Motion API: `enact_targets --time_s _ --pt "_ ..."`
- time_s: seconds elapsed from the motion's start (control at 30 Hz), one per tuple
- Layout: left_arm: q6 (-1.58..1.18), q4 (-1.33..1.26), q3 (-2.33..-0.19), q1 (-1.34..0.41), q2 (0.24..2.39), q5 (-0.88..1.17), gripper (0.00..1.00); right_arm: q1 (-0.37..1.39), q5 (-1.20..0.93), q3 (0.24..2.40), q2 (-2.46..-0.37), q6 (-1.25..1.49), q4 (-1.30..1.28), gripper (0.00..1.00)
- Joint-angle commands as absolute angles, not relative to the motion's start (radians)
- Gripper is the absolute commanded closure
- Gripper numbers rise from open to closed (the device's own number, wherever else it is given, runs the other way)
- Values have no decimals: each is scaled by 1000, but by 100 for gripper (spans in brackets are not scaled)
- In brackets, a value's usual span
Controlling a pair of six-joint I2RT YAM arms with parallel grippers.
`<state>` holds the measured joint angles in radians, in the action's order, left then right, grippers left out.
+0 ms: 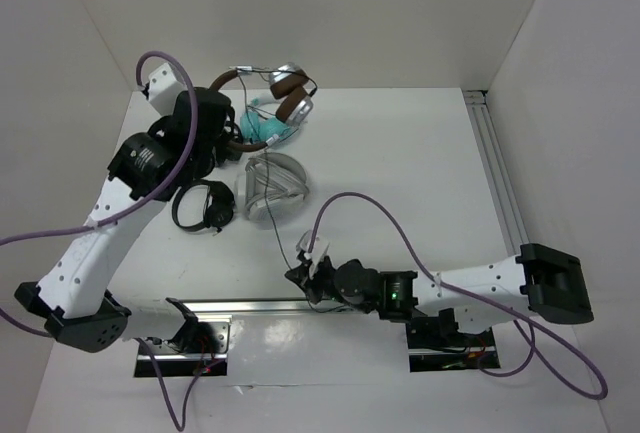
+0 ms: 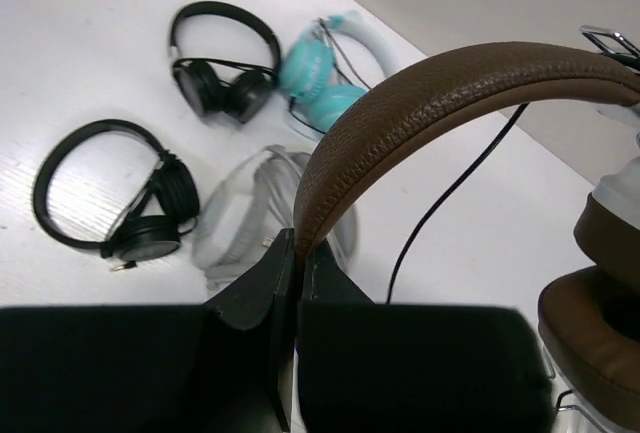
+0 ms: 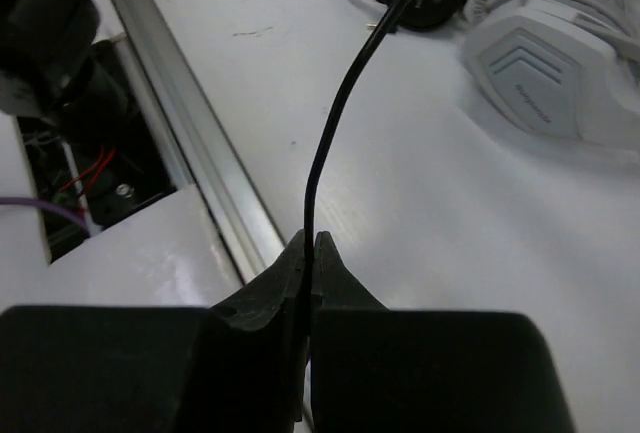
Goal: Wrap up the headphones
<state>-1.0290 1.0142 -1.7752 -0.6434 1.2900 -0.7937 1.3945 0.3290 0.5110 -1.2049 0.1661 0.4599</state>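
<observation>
I should use my left gripper to bring the headphones toward the front rail [image 1: 265,306] before wrapping, because the black cable [image 1: 268,189] runs tight from the brown headphones to my right gripper.
The headphones [image 1: 285,88] with brown headband, brown ear pads and silver cups hang in the air at the back left. My left gripper [image 1: 222,113] is shut on the headband [image 2: 420,93], whose middle sits pinched between the jaws [image 2: 297,248]. A brown ear pad [image 2: 600,303] shows at the right of that view. The thin black cable [image 1: 268,208] runs down from the headphones to my right gripper [image 1: 303,271], which is shut on it [image 3: 312,243] just above the table near the front rail. The cable [image 3: 335,113] rises in a slight curve from the jaws.
A light-grey pair [image 1: 272,185], a teal pair [image 1: 262,125] and a black pair [image 1: 203,205] lie on the table below the lifted headphones. A second black pair [image 2: 222,58] shows in the left wrist view. A metal rail [image 1: 260,305] runs along the front edge, another [image 1: 497,168] along the right.
</observation>
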Motion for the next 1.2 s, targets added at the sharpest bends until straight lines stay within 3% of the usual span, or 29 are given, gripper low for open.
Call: enact_targets --time_s 0.0,0.17,0.37,0.5,0.77,1.0,1.17 --pt "-1078 968 -1795 -579 1296 -791 100 1497 489 619 -1190 158 293 100" --pt "-1088 968 -1677 -514 1315 -815 100 1647 476 724 -1190 95 223 100" --pt "-1019 919 -1546 -495 1290 -830 100 1707 618 859 -1163 52 57 100" --pt "-1037 1017 -1525 -495 1316 -839 100 1729 682 951 -1163 12 -34 100" --pt "-838 925 -1353 -635 1181 -788 100 1704 928 1089 -1138 -72 -199 100" --pt "-727 951 -1273 -845 1144 -764 100 1684 960 1166 -1074 -158 -259 100" --pt "-908 1104 -1299 -907 1161 -868 100 1675 923 1200 -1074 -140 -282 100"
